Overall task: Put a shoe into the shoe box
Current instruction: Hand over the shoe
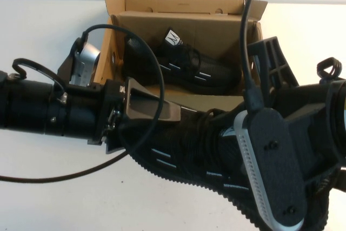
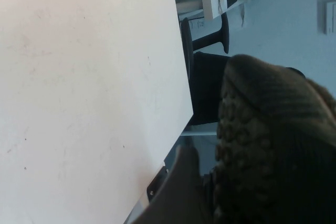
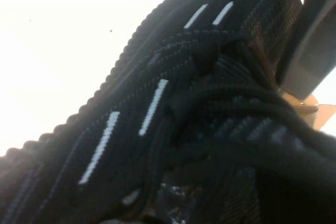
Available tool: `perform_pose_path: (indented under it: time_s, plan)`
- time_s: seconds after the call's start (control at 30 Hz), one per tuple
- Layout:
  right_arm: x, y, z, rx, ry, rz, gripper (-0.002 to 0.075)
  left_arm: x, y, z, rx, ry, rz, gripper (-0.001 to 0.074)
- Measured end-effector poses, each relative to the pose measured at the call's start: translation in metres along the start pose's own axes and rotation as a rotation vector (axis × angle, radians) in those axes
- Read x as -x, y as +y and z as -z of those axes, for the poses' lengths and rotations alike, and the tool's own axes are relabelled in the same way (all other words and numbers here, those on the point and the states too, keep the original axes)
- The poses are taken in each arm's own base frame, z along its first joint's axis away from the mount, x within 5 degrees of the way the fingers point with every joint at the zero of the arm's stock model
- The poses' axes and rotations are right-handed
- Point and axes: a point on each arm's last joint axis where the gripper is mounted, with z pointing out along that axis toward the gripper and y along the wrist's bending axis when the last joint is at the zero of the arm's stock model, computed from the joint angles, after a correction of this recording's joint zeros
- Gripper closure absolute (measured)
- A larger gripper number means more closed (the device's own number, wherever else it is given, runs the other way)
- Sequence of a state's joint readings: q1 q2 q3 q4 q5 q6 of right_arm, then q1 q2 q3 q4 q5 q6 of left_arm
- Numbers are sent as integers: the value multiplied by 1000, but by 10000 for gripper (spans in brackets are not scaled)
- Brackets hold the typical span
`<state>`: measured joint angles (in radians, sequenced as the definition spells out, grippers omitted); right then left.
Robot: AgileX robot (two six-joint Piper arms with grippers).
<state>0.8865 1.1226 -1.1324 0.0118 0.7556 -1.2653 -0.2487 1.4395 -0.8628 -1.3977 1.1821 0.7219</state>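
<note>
My right gripper should back off and then take the shoe's laced middle (image 1: 203, 140), because my left gripper holds the shoe's toe and the shoe's heel (image 1: 319, 205) slants away from the shoe box.
The brown shoe box (image 1: 184, 12) stands open at the back middle with one black sneaker (image 1: 189, 66) lying inside. A second black shoe (image 1: 189, 158) with white dashes is held in front of the box, between both grippers. My left gripper (image 1: 167, 125) is closing on one end of it; the left wrist view shows its ridged sole (image 2: 252, 145) beside one finger (image 2: 176, 192). My right gripper (image 1: 254, 114) is shut across the shoe's laced middle. The shoe's laces and dashes (image 3: 157, 103) fill the right wrist view.
The white table (image 1: 59, 198) lies under the held shoe. A black cable (image 1: 125, 150) loops off the left arm in front of the box, and another (image 1: 246, 36) rises from the right arm. The table's edge (image 2: 184, 93) and a black chair (image 2: 207, 93) show in the left wrist view.
</note>
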Motion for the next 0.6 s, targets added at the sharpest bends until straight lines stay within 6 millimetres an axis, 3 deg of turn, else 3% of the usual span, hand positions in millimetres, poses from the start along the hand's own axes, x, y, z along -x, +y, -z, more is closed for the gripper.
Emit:
perform_pose_path:
  time_s: [0.23, 0.33, 0.43, 0.6]
  plan:
    - [0, 0, 0, -2, -1, 0, 729, 0, 0, 0, 3, -4, 10, 424]
    - [0, 0, 0, -2, -1, 0, 729, 0, 0, 0, 2, -5, 11, 521]
    - [0, 0, 0, -1, -2, -2, 729, 0, 0, 0, -1, 0, 1, 568]
    - [2, 0, -1, 7, -23, -42, 729, 0, 0, -1, -3, 2, -19, 576]
